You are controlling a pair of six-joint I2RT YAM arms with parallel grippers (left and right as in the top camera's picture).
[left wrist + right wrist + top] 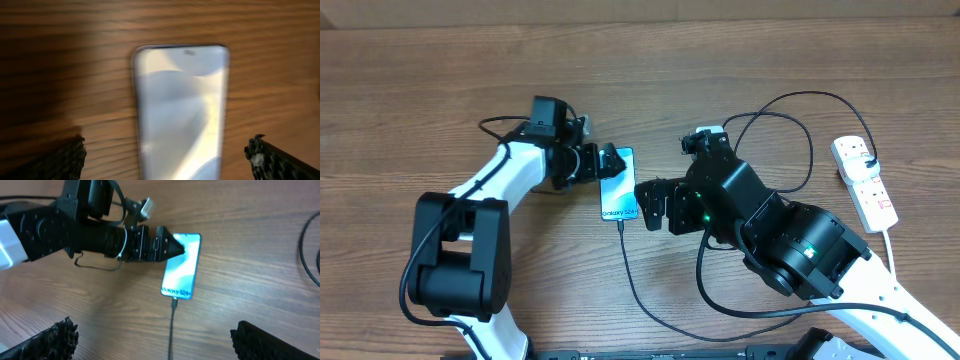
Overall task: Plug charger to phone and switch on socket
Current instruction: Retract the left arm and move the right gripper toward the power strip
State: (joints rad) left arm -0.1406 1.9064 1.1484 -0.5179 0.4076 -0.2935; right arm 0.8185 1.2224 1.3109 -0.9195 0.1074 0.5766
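I keep moving my right gripper toward the white socket strip [870,190] and close its fingers to press the socket switch, because the charger cable's plug [621,226] is in the phone's port.
The phone [618,188] lies flat on the table with its blue-teal screen up; it also shows in the left wrist view [180,110] and the right wrist view [182,267]. The thin black charger cable [638,285] meets the phone's lower short edge, and its plug [174,304] sits at the phone's port. Its white plug head [871,163] is in the white socket strip [864,180] at the far right. My left gripper [603,162] is open, its fingers either side of the phone's upper end. My right gripper [652,205] is open and empty, just right of the phone.
The cable loops [790,105] behind my right arm toward the socket. The socket's thick white cord [892,245] runs down the right side. My left arm [75,230] reaches across the table from the left.
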